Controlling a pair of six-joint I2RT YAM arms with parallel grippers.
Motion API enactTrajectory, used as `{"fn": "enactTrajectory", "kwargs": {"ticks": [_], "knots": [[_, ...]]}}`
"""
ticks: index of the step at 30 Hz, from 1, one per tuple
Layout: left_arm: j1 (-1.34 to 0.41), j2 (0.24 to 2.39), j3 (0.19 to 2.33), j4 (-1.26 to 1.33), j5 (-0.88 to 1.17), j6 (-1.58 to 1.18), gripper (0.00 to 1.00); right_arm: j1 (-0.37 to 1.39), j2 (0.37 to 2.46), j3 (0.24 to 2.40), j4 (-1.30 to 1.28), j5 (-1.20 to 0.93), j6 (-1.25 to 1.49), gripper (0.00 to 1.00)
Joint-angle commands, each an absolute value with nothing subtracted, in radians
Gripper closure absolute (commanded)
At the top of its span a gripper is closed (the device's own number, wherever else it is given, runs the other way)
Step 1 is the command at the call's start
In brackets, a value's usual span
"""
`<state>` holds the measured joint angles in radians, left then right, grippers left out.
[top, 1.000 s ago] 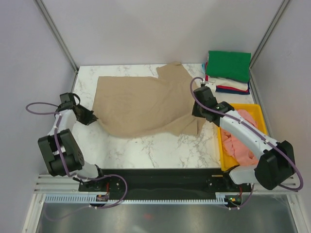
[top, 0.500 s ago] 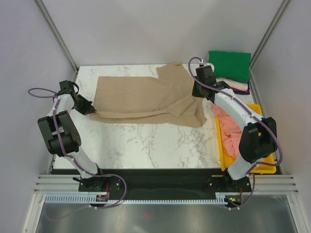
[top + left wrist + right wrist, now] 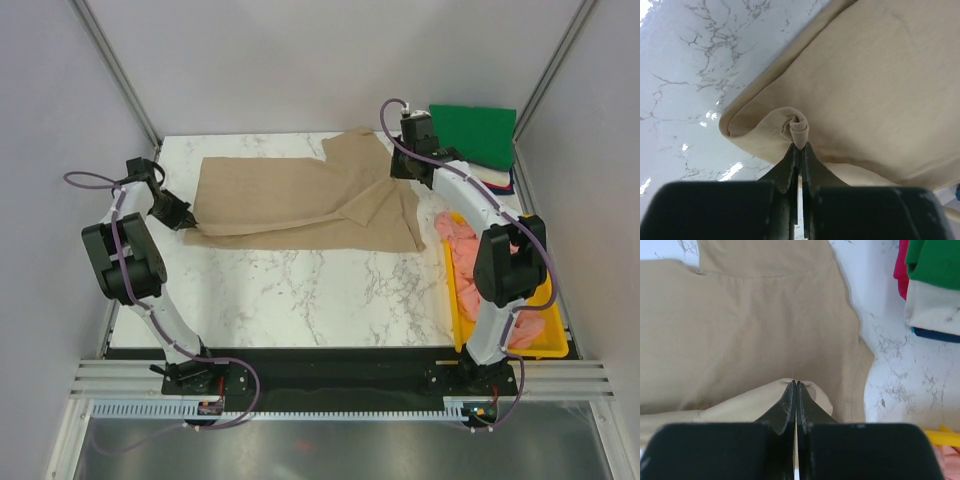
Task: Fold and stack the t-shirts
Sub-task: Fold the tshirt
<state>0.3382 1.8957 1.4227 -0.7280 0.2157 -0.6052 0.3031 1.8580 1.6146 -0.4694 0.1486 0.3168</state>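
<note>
A rolled pinch of the tan t-shirt's edge (image 3: 796, 121) is bunched up in my left gripper. I should open that gripper and lay the t-shirt's corner (image 3: 747, 134) flat before I fold any further.
A tan t-shirt (image 3: 290, 200) lies spread across the far half of the marble table, its near edge folded up over itself. My left gripper (image 3: 187, 214) is shut on a rolled pinch of its left edge (image 3: 799, 131). My right gripper (image 3: 400, 172) is shut on a fold of the same tan t-shirt (image 3: 765, 340) near its right sleeve. A stack of folded t-shirts (image 3: 470, 150), green on top over white, red and blue, sits at the far right corner and also shows in the right wrist view (image 3: 932, 285). Pink t-shirts (image 3: 490, 280) lie in the yellow tray.
The yellow plastic tray (image 3: 452, 320) stands along the table's right edge, near my right arm. Bare marble (image 3: 300, 300) fills the near half of the table. Grey walls and metal frame posts close in the sides and back.
Both grippers have moved away from me toward the far edge, carrying the tan t-shirt's near edge over the shirt. The fabric now lies narrower, with a straight folded front edge.
</note>
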Motion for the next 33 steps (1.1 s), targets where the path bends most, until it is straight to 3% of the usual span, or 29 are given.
{"fn": "enactTrajectory", "kwargs": {"ticks": [1, 6, 7, 9, 10, 12, 13, 14, 16, 23, 28, 33], "knots": [[0.334, 1.943, 1.471, -0.755, 0.21, -0.561, 0.98, 0.287, 1.902, 1.684, -0.439, 0.124, 0.279, 1.0], [0.339, 1.988, 1.514, -0.779, 0.202, -0.565, 0.95, 0.278, 1.988, 1.747, -0.437, 0.115, 0.265, 0.96], [0.341, 1.994, 1.538, -0.794, 0.21, -0.568, 0.89, 0.276, 2.003, 1.758, -0.437, 0.114, 0.265, 0.88], [0.348, 2.009, 1.572, -0.802, 0.241, -0.58, 0.71, 0.267, 2.055, 1.81, -0.446, 0.109, 0.268, 0.67], [0.348, 2.01, 1.609, -0.81, 0.245, -0.584, 0.63, 0.264, 2.077, 1.834, -0.455, 0.112, 0.273, 0.44], [0.336, 1.981, 1.64, -0.813, 0.203, -0.58, 0.44, 0.25, 2.131, 1.919, -0.5, 0.117, 0.284, 0.34], [0.324, 1.961, 1.663, -0.816, 0.154, -0.571, 0.27, 0.247, 2.141, 1.946, -0.523, 0.115, 0.285, 0.31], [0.293, 1.938, 1.672, -0.831, 0.09, -0.545, 0.01, 0.245, 2.14, 1.971, -0.544, 0.114, 0.287, 0.31], [0.258, 1.866, 1.674, -0.845, -0.084, -0.526, 0.0, 0.247, 2.1, 1.928, -0.523, 0.071, 0.302, 0.31], [0.096, 1.718, 1.552, -0.841, -0.182, -0.483, 0.0, 0.284, 1.861, 1.453, -0.263, -0.178, 0.466, 0.31], [0.08, 1.723, 1.559, -0.83, -0.172, -0.471, 0.0, 0.339, 1.89, 1.359, -0.213, -0.236, 0.515, 0.32], [0.068, 1.756, 1.528, -0.811, -0.092, -0.449, 0.12, 0.365, 1.924, 1.348, -0.206, -0.215, 0.535, 0.33]]}}
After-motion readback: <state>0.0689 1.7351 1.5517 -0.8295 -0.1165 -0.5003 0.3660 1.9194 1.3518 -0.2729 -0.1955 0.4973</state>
